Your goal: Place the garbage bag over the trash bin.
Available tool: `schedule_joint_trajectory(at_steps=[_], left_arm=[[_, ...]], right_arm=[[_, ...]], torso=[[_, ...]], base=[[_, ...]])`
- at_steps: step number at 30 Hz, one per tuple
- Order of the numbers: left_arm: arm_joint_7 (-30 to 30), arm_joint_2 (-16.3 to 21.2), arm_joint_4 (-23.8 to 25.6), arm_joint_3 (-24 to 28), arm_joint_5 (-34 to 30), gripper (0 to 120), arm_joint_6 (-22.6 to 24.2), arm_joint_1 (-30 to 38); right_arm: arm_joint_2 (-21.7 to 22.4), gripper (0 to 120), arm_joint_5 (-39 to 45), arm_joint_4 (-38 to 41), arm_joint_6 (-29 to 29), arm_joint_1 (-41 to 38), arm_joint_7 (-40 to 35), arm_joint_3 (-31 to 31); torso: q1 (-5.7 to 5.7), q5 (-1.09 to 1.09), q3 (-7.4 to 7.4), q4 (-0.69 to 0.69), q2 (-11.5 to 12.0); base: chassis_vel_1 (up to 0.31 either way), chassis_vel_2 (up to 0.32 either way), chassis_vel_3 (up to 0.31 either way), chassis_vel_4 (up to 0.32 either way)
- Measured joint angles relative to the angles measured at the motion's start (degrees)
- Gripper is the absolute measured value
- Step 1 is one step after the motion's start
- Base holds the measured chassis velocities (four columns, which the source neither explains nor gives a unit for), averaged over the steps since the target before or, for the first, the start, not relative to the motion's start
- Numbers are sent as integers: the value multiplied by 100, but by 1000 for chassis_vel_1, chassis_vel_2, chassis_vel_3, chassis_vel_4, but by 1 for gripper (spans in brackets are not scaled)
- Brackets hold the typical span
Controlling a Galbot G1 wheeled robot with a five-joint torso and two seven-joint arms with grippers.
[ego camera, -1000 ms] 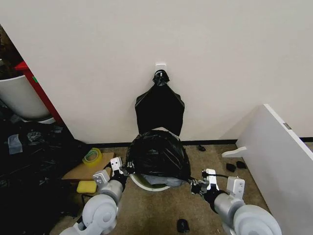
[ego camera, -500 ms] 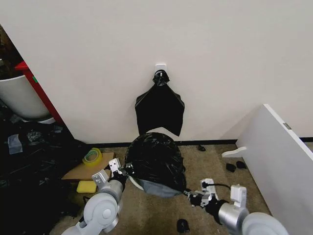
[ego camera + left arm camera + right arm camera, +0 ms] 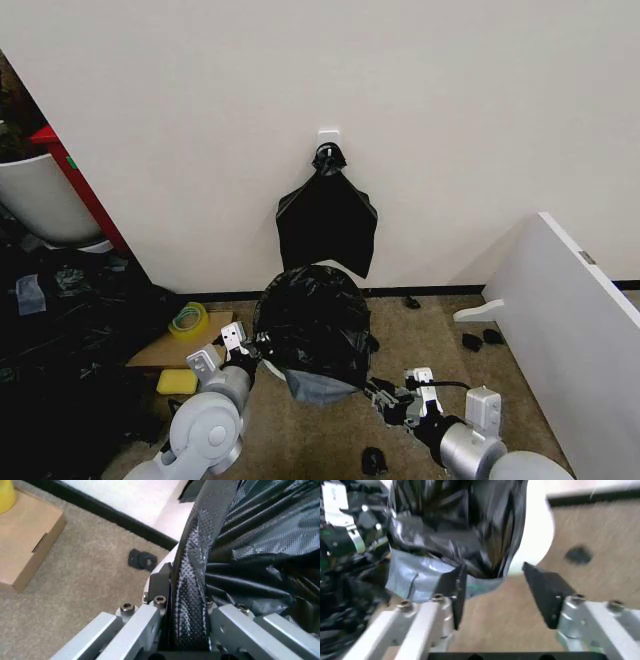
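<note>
I expect the garbage bag's front edge (image 3: 335, 401) to spread out into a smooth sheet when I pull, because a loose, creased flap (image 3: 313, 385) hangs in front of the trash bin.
The glossy black garbage bag (image 3: 315, 322) drapes over the white trash bin (image 3: 270, 370), which stands on the carpet against the wall. My left gripper (image 3: 250, 348) is at the bin's left side, shut on a stretched strip of the bag's edge. In the left wrist view that strip (image 3: 192, 592) is pinched in the left gripper (image 3: 187, 605). My right gripper (image 3: 385, 392) hovers low at the bin's front right, open, just off the bag. In the right wrist view the right gripper (image 3: 494, 573) holds nothing, with the bag (image 3: 455, 521) and the bin's white side (image 3: 537, 528) beyond it.
A knotted black bundle (image 3: 326, 222) hangs on the wall above the bin. A white board (image 3: 575, 320) leans at the right. A cardboard box (image 3: 180, 350), yellow items (image 3: 178, 381) and dark clutter (image 3: 60, 330) lie at the left. Small black pieces (image 3: 372, 460) dot the carpet.
My right gripper pulled the bag's edge down and forward, then let it go and opened. The bag has drawn back narrower on the right. The left gripper keeps its hold.
</note>
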State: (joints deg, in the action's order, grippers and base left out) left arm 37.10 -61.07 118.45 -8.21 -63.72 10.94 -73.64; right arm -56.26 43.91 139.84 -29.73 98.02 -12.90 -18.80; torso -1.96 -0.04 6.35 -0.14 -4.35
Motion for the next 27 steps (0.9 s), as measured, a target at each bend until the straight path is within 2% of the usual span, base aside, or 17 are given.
schedule_joint_trajectory(at_steps=[2, 3, 6, 7, 8, 9, 10, 11, 14, 18, 20, 22, 24, 27], left_arm=[[151, -11, -69, 28, -161, 0, 96, 105], [151, -11, -69, 28, -161, 0, 96, 105], [363, 5, -128, 90, -422, 0, 231, 236], [363, 5, -128, 90, -422, 0, 231, 236], [425, 16, -154, 119, -499, 0, 271, 294], [582, 19, -259, 222, -677, 0, 368, 523], [612, 14, -302, 252, -720, 0, 387, 612], [612, 14, -302, 252, -720, 0, 387, 612], [680, -17, -411, 318, -813, 0, 441, 847], [698, -38, -432, 350, -855, 0, 493, 923], [700, -37, -420, 365, -884, 0, 549, 926], [700, -36, -417, 365, -886, 0, 552, 924], [699, 1, -372, 360, -904, 0, 583, 885], [698, 18, -357, 341, -918, 0, 586, 877]], right_arm=[[35, 58, -735, 27, 336, 73, 108, 62], [35, 58, -735, 27, 336, 73, 108, 62], [116, 72, -1844, -26, 1064, 209, 460, 256], [116, 72, -1844, -26, 1064, 209, 460, 256], [150, 78, -2429, -103, 1479, 256, 633, 380], [268, 92, -3852, -380, 2345, 287, 1014, 733], [307, 97, -4201, -487, 2609, 285, 1119, 846], [307, 97, -4201, -487, 2609, 285, 1119, 846], [388, 100, -5146, -891, 3440, 175, 1399, 1183], [381, 100, -5616, -1225, 3712, -82, 1397, 1417], [310, 98, -6131, -1644, 3889, -556, 1304, 1635], [304, 97, -6162, -1671, 3897, -590, 1297, 1646], [263, 85, -6428, -1969, 3933, -992, 1209, 1799], [272, 76, -6496, -2072, 3932, -1139, 1184, 1881]], torso=[[0, 1, 0, 0, 0], [0, 1, 0, 0, 0], [0, 0, 0, 0, 0], [0, 0, 0, 0, 0], [0, 1, 0, 0, 0], [0, 1, 0, 0, 0], [0, 1, 0, 0, 0], [0, 1, 0, 0, 0], [0, 0, 0, -1, 0], [0, 2, 0, -1, 0], [0, 2, 0, 0, 0], [0, 2, 1, 0, 0], [0, 1, 0, 1, 0], [0, 1, 1, 1, 0]], base=[[0, 0, 0, 0], [0, 0, 0, 0], [0, 0, 0, 0], [0, 0, 0, 0], [0, 0, 0, 0], [0, 0, 0, 0], [0, 0, 0, 0], [0, 0, 0, 0], [0, 0, 0, 0], [0, 0, 0, 0], [0, 0, 0, 0], [0, 0, 0, 0], [0, 0, 0, 0], [0, 0, 0, 0]])
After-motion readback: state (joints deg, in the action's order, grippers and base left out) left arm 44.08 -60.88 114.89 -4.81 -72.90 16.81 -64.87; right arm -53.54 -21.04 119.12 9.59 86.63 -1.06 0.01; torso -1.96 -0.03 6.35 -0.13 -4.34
